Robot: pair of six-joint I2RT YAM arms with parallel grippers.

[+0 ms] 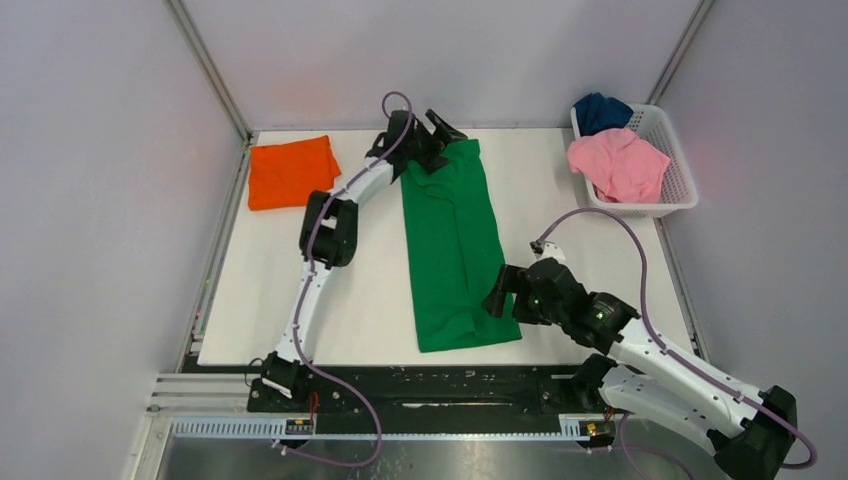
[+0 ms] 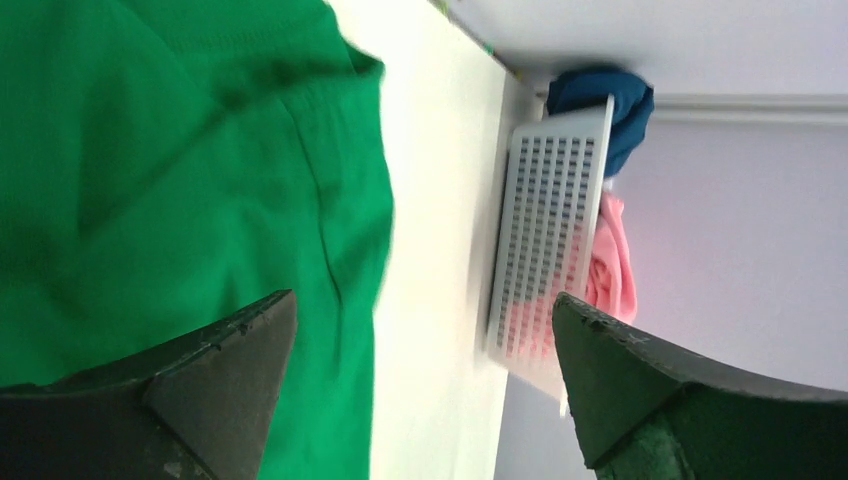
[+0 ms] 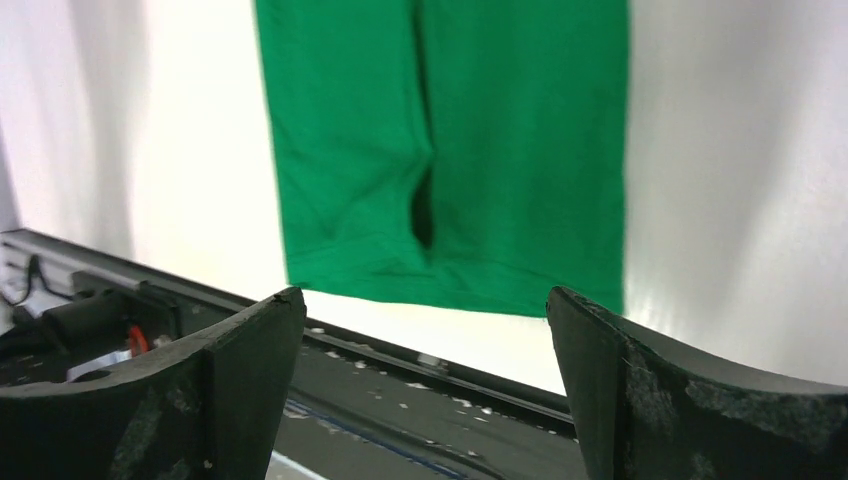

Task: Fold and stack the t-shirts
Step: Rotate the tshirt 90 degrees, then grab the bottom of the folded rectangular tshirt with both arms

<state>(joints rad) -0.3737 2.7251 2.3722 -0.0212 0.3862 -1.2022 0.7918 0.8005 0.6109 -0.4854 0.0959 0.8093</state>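
My gripper will fold over the green t-shirt's near end (image 1: 467,336), and that end will then show a smooth bottom side, because a loose flap edge (image 1: 461,245) runs down the top.
The green t-shirt (image 1: 455,245) lies on the white table, folded lengthwise into a long strip from the far edge to the near edge. It also shows in the left wrist view (image 2: 170,180) and the right wrist view (image 3: 450,150). My left gripper (image 1: 432,140) is open and empty, over the strip's far end. My right gripper (image 1: 503,293) is open and empty, beside the strip's near right edge. The orange t-shirt (image 1: 290,171) lies folded to a square at the far left. The pink t-shirt (image 1: 617,163) and the navy t-shirt (image 1: 601,110) sit crumpled in the white basket (image 1: 680,185).
The basket stands at the table's far right corner and also shows in the left wrist view (image 2: 545,230). Grey walls enclose the table on three sides. A black rail (image 1: 420,385) runs along the near edge, by the arm bases.
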